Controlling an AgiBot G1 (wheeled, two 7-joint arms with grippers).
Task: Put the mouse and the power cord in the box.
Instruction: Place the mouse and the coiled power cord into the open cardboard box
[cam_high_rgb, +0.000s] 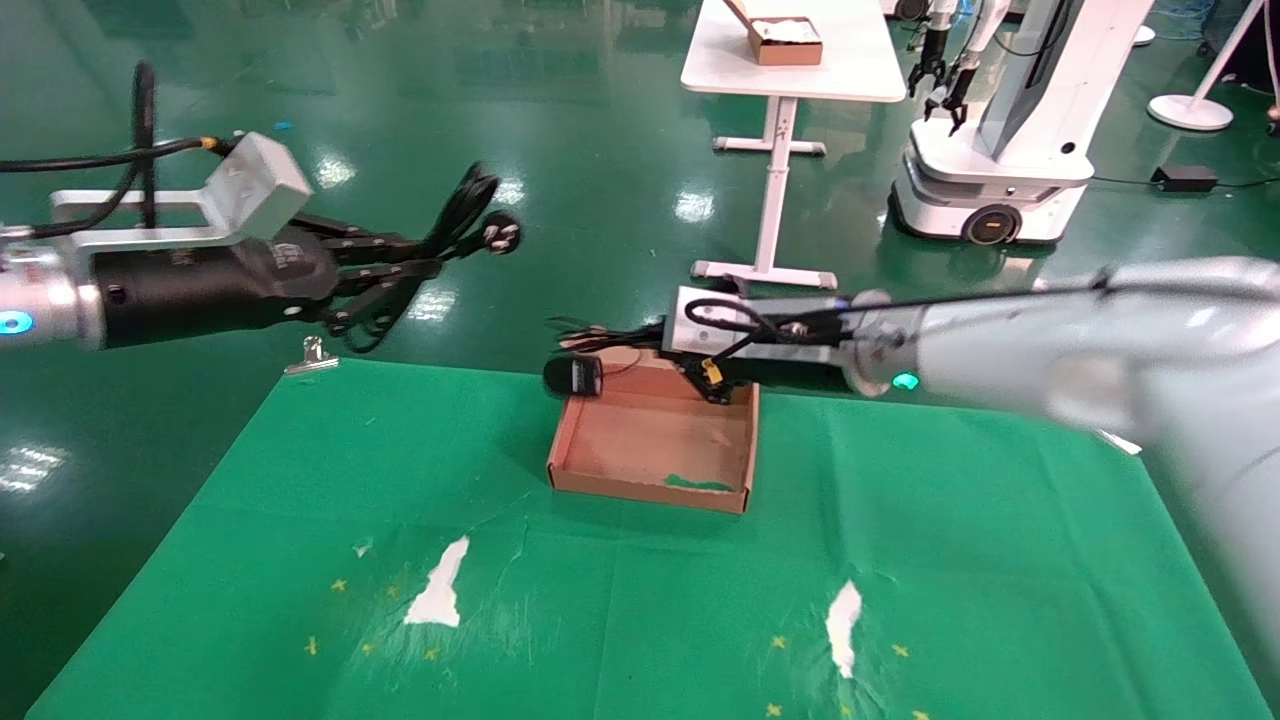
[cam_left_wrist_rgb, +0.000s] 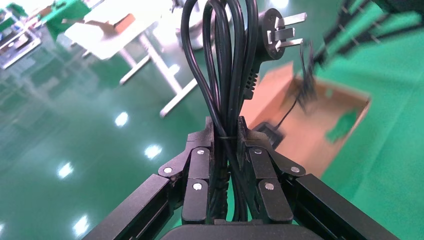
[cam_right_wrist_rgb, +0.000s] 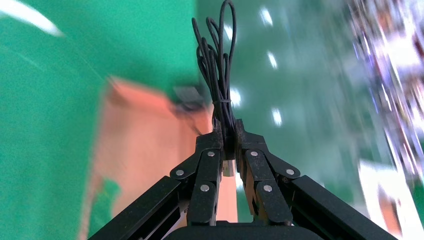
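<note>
I should use my right gripper to lower the mouse inside (cam_high_rgb: 654, 438) and then pull that gripper back before my left gripper brings the power cord, because my right gripper is blocking the box with the dangling mouse (cam_high_rgb: 573, 376).
My left gripper (cam_high_rgb: 425, 265) is raised off the table's far left corner, shut on the power cord (cam_high_rgb: 470, 205). In the left wrist view the thick black coil (cam_left_wrist_rgb: 222, 60) stands up between its jaws (cam_left_wrist_rgb: 226, 127), the pronged plug (cam_left_wrist_rgb: 277, 32) at the top. My right gripper (cam_high_rgb: 640, 335) reaches over the far edge of the brown box (cam_high_rgb: 645, 490), shut on the mouse's thin bundled cable (cam_right_wrist_rgb: 217, 65). The black mouse (cam_high_rgb: 573, 377) dangles at the box's far left corner. The right wrist view shows the mouse (cam_right_wrist_rgb: 189, 96) blurred over the box (cam_right_wrist_rgb: 145, 145).
The box sits on a green cloth with torn white patches (cam_high_rgb: 440, 585) near the front. A metal clip (cam_high_rgb: 312, 358) holds the cloth's far left corner. Behind stand a white table (cam_high_rgb: 790, 80) with a smaller brown box (cam_high_rgb: 785, 40) and another robot (cam_high_rgb: 1000, 150).
</note>
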